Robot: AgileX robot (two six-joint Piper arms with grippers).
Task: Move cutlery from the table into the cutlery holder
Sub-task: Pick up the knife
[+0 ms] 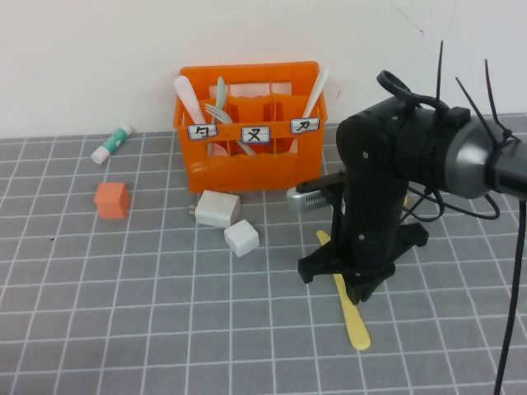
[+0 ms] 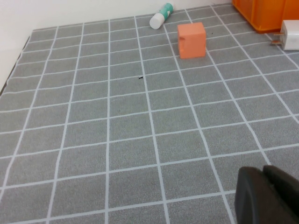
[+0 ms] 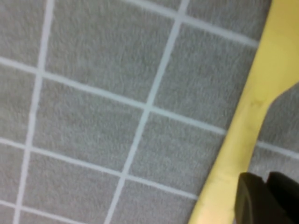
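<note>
The pale-yellow knife's handle (image 3: pixel 223 179) is outside my right gripper's closed fingers, so next my right gripper needs to open, shift left and put its fingers on both sides of the knife's narrow neck (image 3: pixel 255 104) before lifting.
The pale-yellow knife (image 1: pixel 352 317) lies flat on the grey grid table (image 1: pixel 123 313), to the front right of the orange cutlery holder (image 1: pixel 247 156). My right arm reaches down over the knife's middle and hides part of it. In the right wrist view my right gripper (image 3: pixel 268 200) is just above the table, shut and empty, with the knife (image 3: pixel 252 107) right beside its fingertips. My left gripper (image 2: pixel 271 196) shows only in the left wrist view, shut and empty, well above bare table at the left. A corner of the holder (image 2: pixel 266 11) shows there.
The holder contains white and pale-green utensils (image 1: pixel 216 103). A white charger (image 1: pixel 217 208) and a white cube (image 1: pixel 241 238) lie in front of it. An orange cube (image 1: pixel 111 200) and a green-capped tube (image 1: pixel 111 144) lie at the left.
</note>
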